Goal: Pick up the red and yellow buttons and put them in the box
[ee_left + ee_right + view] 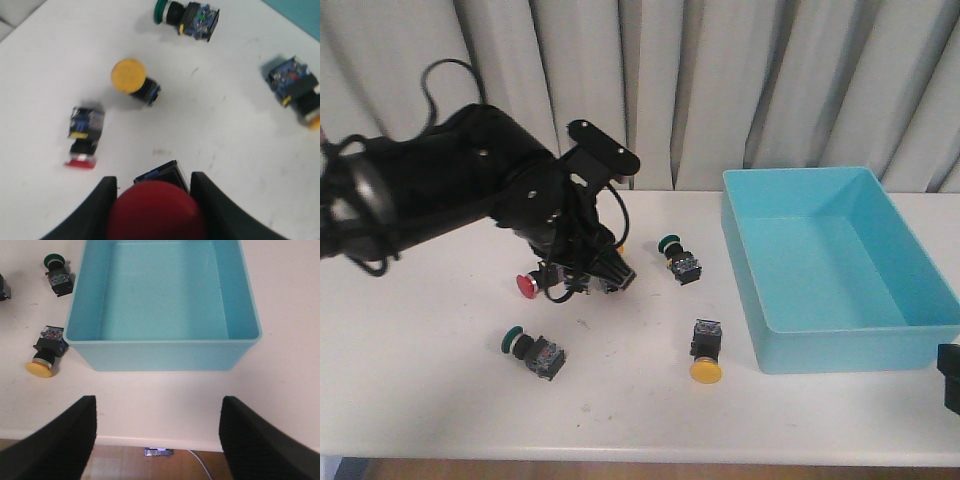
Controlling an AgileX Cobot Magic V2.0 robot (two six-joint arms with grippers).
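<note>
My left gripper is holding the red button a long way from the turquoise box, so I should turn the button's black end toward my right gripper to hand the button over.
My left gripper is shut on a red button, whose cap fills the space between the fingers; in the front view that gripper hangs low over the table's left-middle. A second red button lies on the table just left of it. One yellow button lies cap-forward near the box's front left corner, and another yellow button sits under the arm. The turquoise box stands empty at the right. My right gripper is open over the table's front edge, short of the box.
Two green-capped buttons lie on the table: one left of the box, one at the front left. The left arm spans the left half of the view. A curtain hangs behind the table.
</note>
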